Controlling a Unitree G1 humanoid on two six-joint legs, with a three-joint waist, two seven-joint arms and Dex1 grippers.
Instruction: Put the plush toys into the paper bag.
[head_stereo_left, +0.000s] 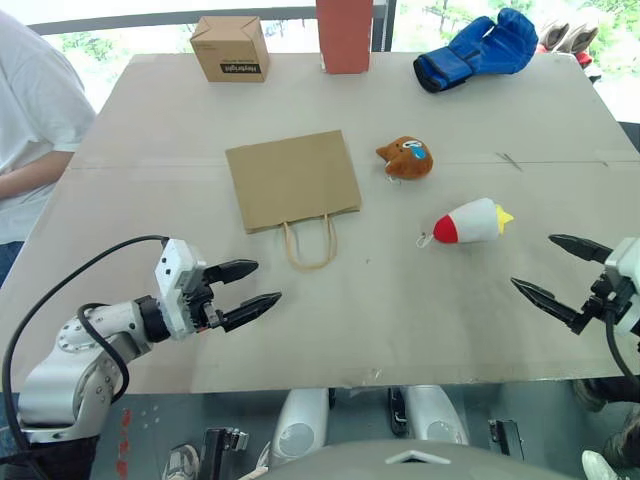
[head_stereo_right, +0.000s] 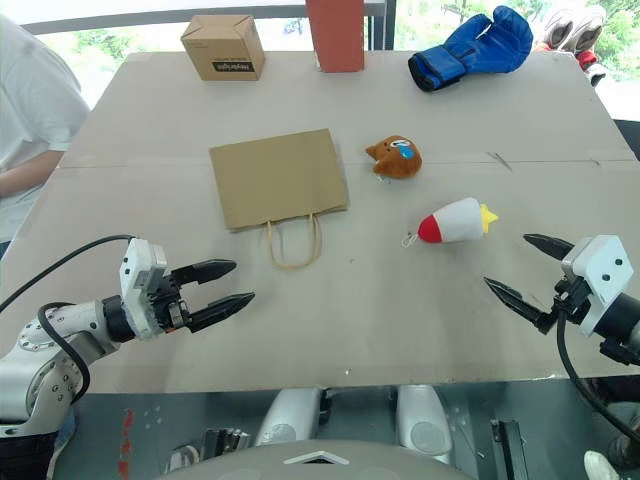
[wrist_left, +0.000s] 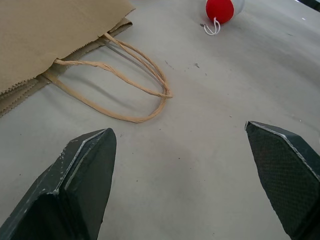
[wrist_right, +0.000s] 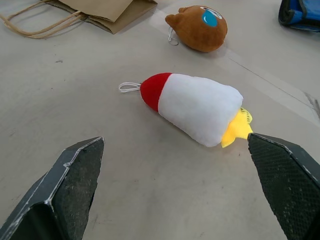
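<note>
My gripper will make the paper bag (head_stereo_left: 295, 181) open wide when it lifts one handle, because the bag opening's zigzag edges (wrist_left: 27, 89) lie apart with a handle on each.
The brown paper bag (head_stereo_left: 293, 179) lies flat in the middle of the table, its loop handles (head_stereo_left: 309, 244) toward me. Right of it sits the round brown plush toy (head_stereo_left: 406, 158) with a blue face patch. Nearer me and further right lies the white rocket plush toy (head_stereo_left: 472, 221), its red end toward the bag. My left gripper (head_stereo_left: 245, 290) hovers open near the front left, below the handles, with nothing in it. At the front right my right gripper (head_stereo_left: 548, 268) stands open and empty, a little short of the rocket toy (wrist_right: 192, 108).
A small printed cardboard box (head_stereo_left: 231, 47), a red upright box (head_stereo_left: 344, 35) and a blue boxing glove (head_stereo_left: 478, 48) stand along the table's far edge. A person in a white shirt (head_stereo_left: 30, 120) stands at the left side of the table (head_stereo_left: 150, 110).
</note>
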